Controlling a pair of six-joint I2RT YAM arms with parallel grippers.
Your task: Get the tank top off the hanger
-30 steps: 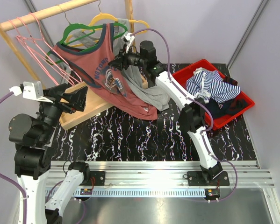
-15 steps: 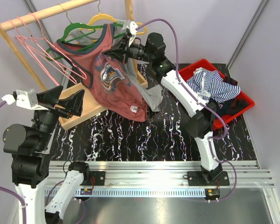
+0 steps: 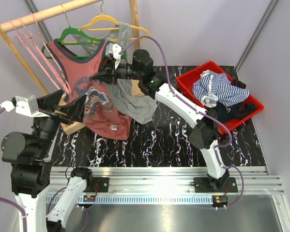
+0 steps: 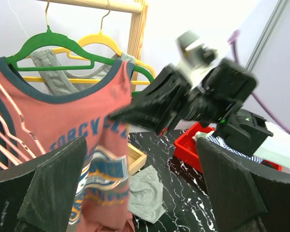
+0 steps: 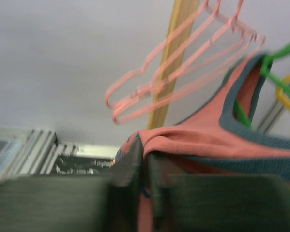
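The tank top's straps [image 3: 106,45] are looped over the green hanger while my right gripper pinches the armhole, so next I let go of the cloth and raise the hanger's end [image 4: 148,75].
The salmon-red tank top [image 3: 94,104] with navy trim hangs on the green hanger [image 3: 74,35] from the wooden rail. It also shows in the left wrist view [image 4: 62,125]. My right gripper [image 3: 102,72] is shut on a fold of its fabric at the right armhole, seen close up in the right wrist view [image 5: 145,159]. The pinched cloth [image 5: 198,137] bunches over the fingers, with the green hanger [image 5: 280,53] behind. My left gripper [image 3: 69,108] is open and empty beside the top's lower left edge; the left wrist view [image 4: 140,193] shows its jaws wide apart.
A yellow hanger [image 3: 103,20] holds a grey top [image 3: 132,99] that drapes down to the table. Several pink hangers [image 3: 38,43] hang at the rail's left. A wooden base box [image 3: 74,124] sits below. A red bin [image 3: 246,113] of striped clothes stands at the right.
My right gripper has swung left and down with the tank top's fabric in it, and the top and green hanger have shifted left. The left gripper has barely moved.
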